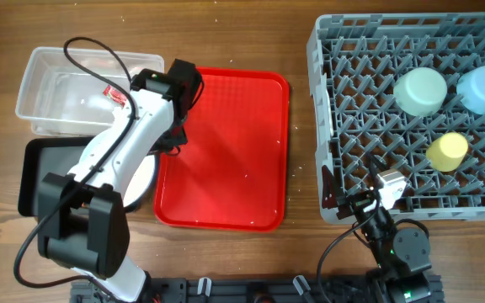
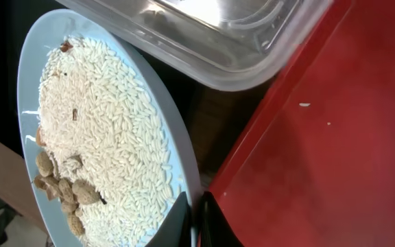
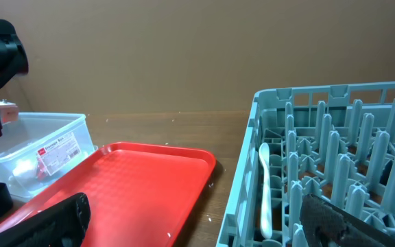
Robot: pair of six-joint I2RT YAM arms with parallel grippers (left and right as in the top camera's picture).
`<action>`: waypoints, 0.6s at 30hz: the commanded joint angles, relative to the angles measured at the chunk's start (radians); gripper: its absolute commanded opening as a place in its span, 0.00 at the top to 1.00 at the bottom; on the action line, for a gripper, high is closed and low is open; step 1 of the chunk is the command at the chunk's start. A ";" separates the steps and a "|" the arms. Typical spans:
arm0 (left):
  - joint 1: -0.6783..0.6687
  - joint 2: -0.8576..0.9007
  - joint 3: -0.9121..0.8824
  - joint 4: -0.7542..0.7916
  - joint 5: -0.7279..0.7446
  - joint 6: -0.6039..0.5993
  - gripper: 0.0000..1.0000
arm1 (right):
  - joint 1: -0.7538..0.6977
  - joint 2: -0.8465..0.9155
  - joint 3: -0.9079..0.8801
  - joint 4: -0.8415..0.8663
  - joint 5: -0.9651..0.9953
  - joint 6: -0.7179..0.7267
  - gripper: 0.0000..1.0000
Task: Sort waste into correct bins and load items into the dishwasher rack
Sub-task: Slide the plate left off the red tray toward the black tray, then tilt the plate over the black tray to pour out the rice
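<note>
I should use my left gripper to bring the pale blue plate further left over the black tray and tip it, because the plate has white rice on it. The plate is next to the red serving tray.
My left gripper is shut on the rim of the pale blue plate, which carries white rice and beige food scraps. From overhead the plate is over the right part of the black tray, mostly under my left arm. The clear tub has a red and white label on its side. The grey rack holds the green bowl, blue bowl, yellow cup and white spoon. My right gripper is open and empty at the rack's near left corner.
The red serving tray lies in the middle with a few rice grains on it. It also shows in the left wrist view beside the clear tub's corner. Bare wooden table separates the red serving tray from the rack.
</note>
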 commanded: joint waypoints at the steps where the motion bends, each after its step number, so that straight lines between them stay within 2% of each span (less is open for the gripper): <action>1: 0.032 -0.036 0.002 -0.003 0.023 -0.084 0.96 | -0.002 0.000 -0.003 0.003 0.013 0.012 0.00; 3: 0.045 -0.058 0.002 0.000 0.028 -0.124 0.96 | -0.002 0.000 -0.003 0.003 0.013 0.012 0.01; 10: 0.062 -0.163 0.002 0.069 0.059 -0.124 0.96 | -0.002 0.000 -0.003 0.003 0.013 0.012 0.00; 18: 0.089 -0.171 0.002 0.134 0.062 -0.048 0.96 | -0.002 0.000 -0.003 0.003 0.013 0.012 0.00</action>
